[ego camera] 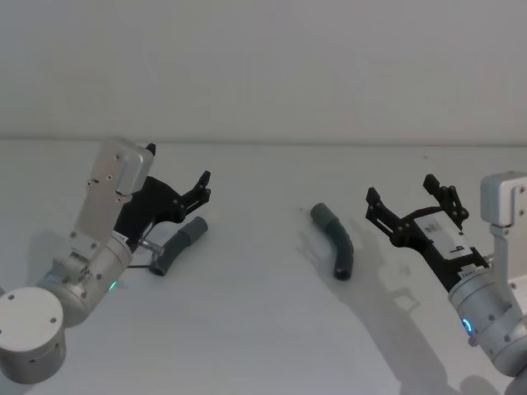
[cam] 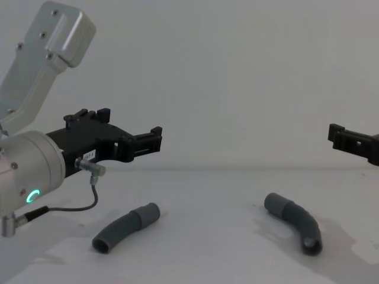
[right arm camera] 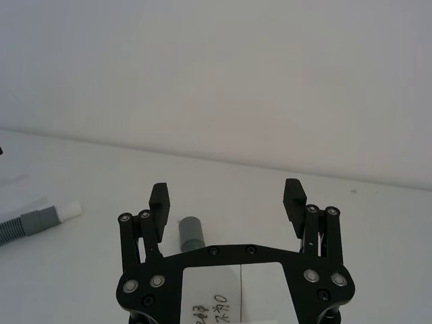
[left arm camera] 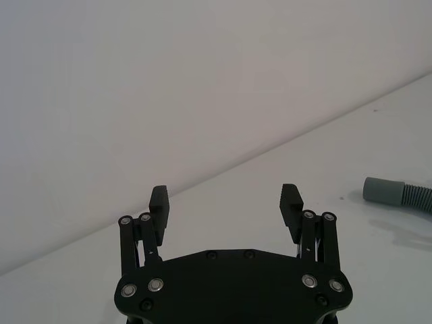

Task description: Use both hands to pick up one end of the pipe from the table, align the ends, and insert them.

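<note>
I see a white tip sticking out of the pipe piece's cuff below my left gripper, so I expect the white tip will stay seated and come along when I lift.
Two curved dark-grey pipe pieces lie apart on the white table. The left pipe piece rests just below my left gripper, which hovers open and empty above it. In the right wrist view this piece ends in a white tip. The right pipe piece lies mid-table, its smooth cuff showing between the fingers of my right gripper. That gripper is open and raised off the table to the piece's right. The left wrist view has my left gripper open, with the right piece farther off.
A plain pale wall rises behind the table's far edge. Bare table surface lies between the two pieces and in front of them. A thin grey cable loops under the left wrist.
</note>
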{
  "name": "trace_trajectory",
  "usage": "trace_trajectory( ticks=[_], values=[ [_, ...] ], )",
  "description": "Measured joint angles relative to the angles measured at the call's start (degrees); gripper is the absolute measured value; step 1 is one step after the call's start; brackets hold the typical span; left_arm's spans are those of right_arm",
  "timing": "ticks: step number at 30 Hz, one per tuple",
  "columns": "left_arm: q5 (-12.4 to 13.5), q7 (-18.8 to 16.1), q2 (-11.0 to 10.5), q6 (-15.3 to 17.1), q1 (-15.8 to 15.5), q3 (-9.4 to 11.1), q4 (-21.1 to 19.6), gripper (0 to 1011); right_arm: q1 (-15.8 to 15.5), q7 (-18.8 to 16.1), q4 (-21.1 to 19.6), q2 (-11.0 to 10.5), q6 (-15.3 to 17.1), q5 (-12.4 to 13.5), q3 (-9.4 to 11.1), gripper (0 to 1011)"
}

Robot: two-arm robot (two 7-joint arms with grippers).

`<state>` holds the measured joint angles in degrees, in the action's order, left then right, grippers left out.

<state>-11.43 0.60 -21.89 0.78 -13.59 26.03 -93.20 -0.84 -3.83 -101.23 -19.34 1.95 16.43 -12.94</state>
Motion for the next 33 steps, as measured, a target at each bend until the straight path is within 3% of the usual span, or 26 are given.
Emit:
trace_trajectory(
  ticks=[33],
  values=[
    [-0.3,0.6,0.0,0.2,-0.1,-0.1,0.0,1000,0.0,0.0,0.0,0.0,0.0,0.0,0.0,1001]
  ],
)
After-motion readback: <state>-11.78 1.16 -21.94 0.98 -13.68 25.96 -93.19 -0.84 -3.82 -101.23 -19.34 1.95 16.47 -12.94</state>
